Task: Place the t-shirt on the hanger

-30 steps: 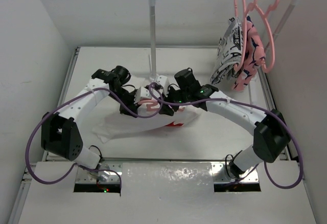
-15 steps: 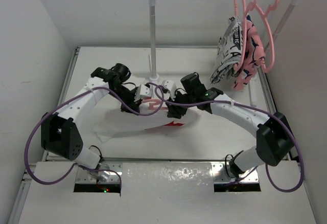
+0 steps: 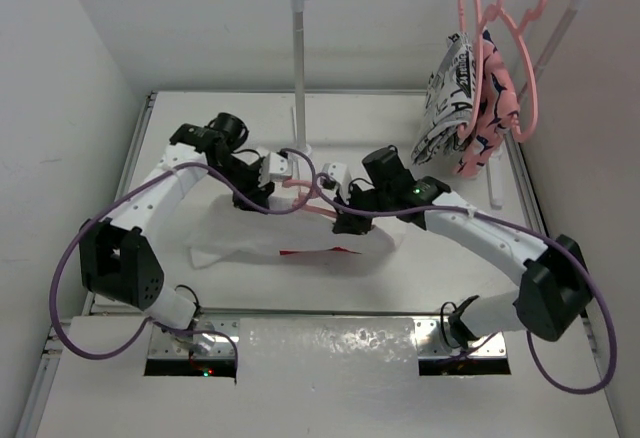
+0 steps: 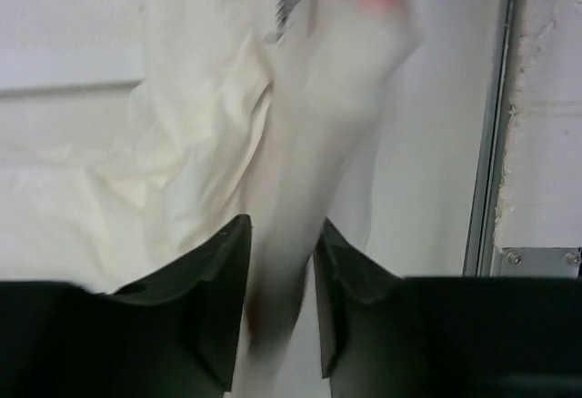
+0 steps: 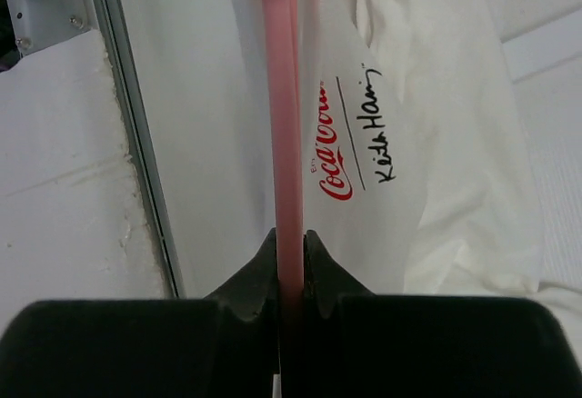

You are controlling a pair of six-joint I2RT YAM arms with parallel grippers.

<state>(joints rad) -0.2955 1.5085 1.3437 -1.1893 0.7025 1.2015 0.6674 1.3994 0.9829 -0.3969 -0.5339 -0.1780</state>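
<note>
The t-shirt's sleeve side lies bunched close to the hanger, so next my left gripper takes the t-shirt farther from the hanger and pulls it straight.
The white t-shirt lies bunched on the table in front of both arms, its red script print showing in the right wrist view. A thin pink hanger slants over it between the two grippers. My right gripper is shut on the hanger's bar, just above the cloth. My left gripper hangs over the shirt's left part. Its jaws stand a little apart, and a blurred strand of white cloth runs loosely up between them. From above, the left gripper and right gripper sit close together.
A clothes rack stands at the back, its white post right behind the grippers. Spare pink hangers and two patterned garments hang at the rail's right end. A metal table rim runs close by the left gripper.
The right gripper has closed on the hanger bar and moved down and right. The left jaws have parted slightly and that arm drew back. The shirt has been pulled longer and flatter.
</note>
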